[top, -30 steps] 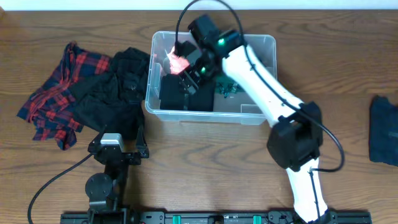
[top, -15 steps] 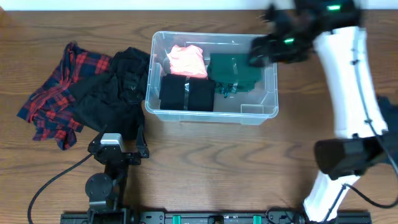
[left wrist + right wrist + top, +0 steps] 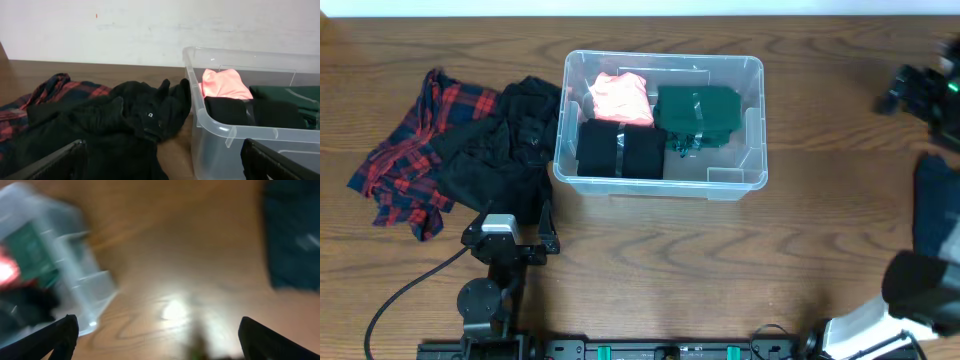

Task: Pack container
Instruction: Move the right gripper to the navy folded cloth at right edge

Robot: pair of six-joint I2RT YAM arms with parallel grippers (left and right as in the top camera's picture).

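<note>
I should go on moving my open right gripper to the garment's near end (image 3: pixel 928 245) until the fingers close on it, because the dark blue garment (image 3: pixel 935 200) lies clear of the tub.
The container (image 3: pixel 751 110) is a clear plastic tub at the table's middle, holding a pink garment (image 3: pixel 621 96), a folded black garment (image 3: pixel 620 150) and a dark green garment (image 3: pixel 698 112). It also shows in the left wrist view (image 3: pixel 220 135) and, blurred, in the right wrist view (image 3: pixel 75 280). My right gripper (image 3: pixel 910 92) is open and empty, above bare table far right of the tub; its view (image 3: pixel 157 335) is blurred. My left gripper (image 3: pixel 160 162) is open and empty, low at the near left, facing the tub's left corner.
A black garment (image 3: pixel 500 150) lies against the tub's left side on a red plaid shirt (image 3: pixel 410 150); both show in the left wrist view (image 3: pixel 125 120). A dark blue garment (image 3: pixel 938 210) lies at the right edge, also in the right wrist view (image 3: pixel 295 235).
My right arm has left the tub and swung far right to the table's right edge. The pink garment already lay inside. The left arm has not moved.
</note>
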